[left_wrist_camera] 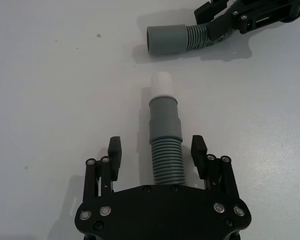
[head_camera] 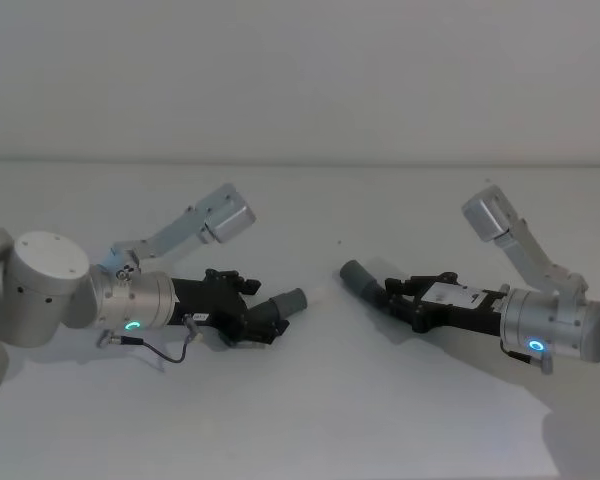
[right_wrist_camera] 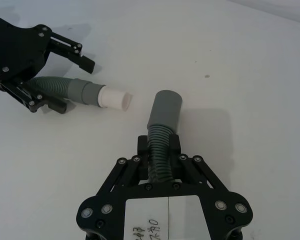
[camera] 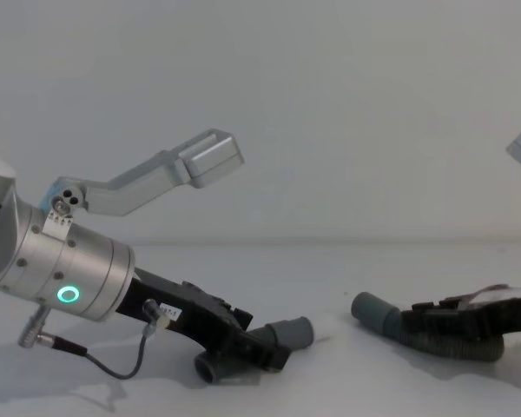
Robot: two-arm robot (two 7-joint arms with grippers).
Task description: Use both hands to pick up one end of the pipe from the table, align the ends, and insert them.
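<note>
My left gripper will keep the cuff and white tip (camera: 295, 333) straight when it lifts, because its fingers are on either side of the ribs (left_wrist_camera: 167, 147) just behind the grey cuff.
Two dark-grey corrugated pipe pieces lie on the white table (head_camera: 310, 400). The left piece (left_wrist_camera: 165, 150) has a grey cuff (left_wrist_camera: 165, 120) with a white tip (left_wrist_camera: 162, 83). My left gripper (left_wrist_camera: 156, 145) straddles its corrugated part, open, with a gap on each side. The right piece (right_wrist_camera: 159, 150) ends in a plain grey cuff (right_wrist_camera: 165, 107), and my right gripper (right_wrist_camera: 159, 145) is shut on its ribbed section. In the head view the left gripper (head_camera: 245, 310) and right gripper (head_camera: 405, 295) face each other, with the two cuffs (head_camera: 292, 300) (head_camera: 360, 277) a short gap apart and not in line.
The table is bare around the grippers, with open room in front and behind. A black cable (head_camera: 165, 352) loops under the left wrist. The table's far edge (head_camera: 300, 162) meets a plain wall.
</note>
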